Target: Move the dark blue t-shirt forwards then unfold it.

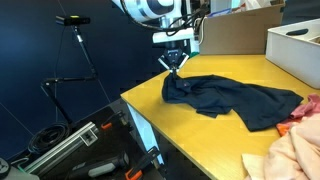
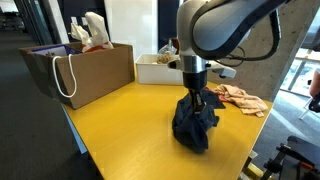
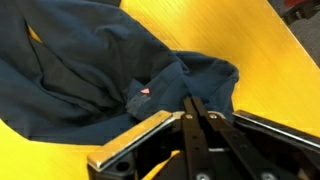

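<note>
The robot's gripper is pinching the dark blue t-shirt's end (image 1: 175,88) beside open yellow table (image 2: 154,113), so the robot should keep pulling that end out until it spreads, then let go.
The dark blue t-shirt (image 1: 235,98) lies crumpled on the yellow table (image 1: 190,130), spread from the near corner toward the right. In an exterior view it hangs bunched under the gripper (image 2: 196,122). My gripper (image 1: 175,66) is at the shirt's left end, fingers together and pinching a fold of the cloth, lifting it slightly. In the wrist view the shut fingers (image 3: 196,103) meet at the edge of the shirt (image 3: 90,70), which shows a small red and white tag.
A pink cloth (image 1: 290,150) lies at the table's right front, also seen behind the shirt (image 2: 240,97). A brown cardboard box (image 2: 85,70) and a white box (image 2: 160,66) stand on the table. Tripods and tools (image 1: 70,145) are beside the table.
</note>
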Robot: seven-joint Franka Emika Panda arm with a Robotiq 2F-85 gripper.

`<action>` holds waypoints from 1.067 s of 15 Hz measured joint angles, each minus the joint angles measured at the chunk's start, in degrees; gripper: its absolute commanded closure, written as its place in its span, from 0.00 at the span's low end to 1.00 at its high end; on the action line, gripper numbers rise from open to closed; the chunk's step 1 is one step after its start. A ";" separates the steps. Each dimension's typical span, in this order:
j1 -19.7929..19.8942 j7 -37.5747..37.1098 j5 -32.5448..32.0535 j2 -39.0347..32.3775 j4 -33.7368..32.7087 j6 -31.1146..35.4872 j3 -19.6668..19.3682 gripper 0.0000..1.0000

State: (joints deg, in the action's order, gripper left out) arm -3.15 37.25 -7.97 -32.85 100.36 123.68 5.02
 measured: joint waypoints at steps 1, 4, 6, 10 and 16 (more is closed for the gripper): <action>-0.70 -0.42 -0.95 -0.68 -0.77 0.00 0.06 0.99; -2.81 -1.72 -3.32 -2.14 -3.01 0.09 0.40 0.99; -4.14 -2.82 -5.13 -2.41 -4.03 0.49 0.51 0.70; -4.76 -4.63 -6.67 -1.96 -5.24 2.53 0.51 0.42; -2.87 -10.36 -6.67 1.34 -4.04 3.40 -0.20 0.01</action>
State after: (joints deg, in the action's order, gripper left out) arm -6.02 26.88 -14.64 -31.50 96.32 127.07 4.82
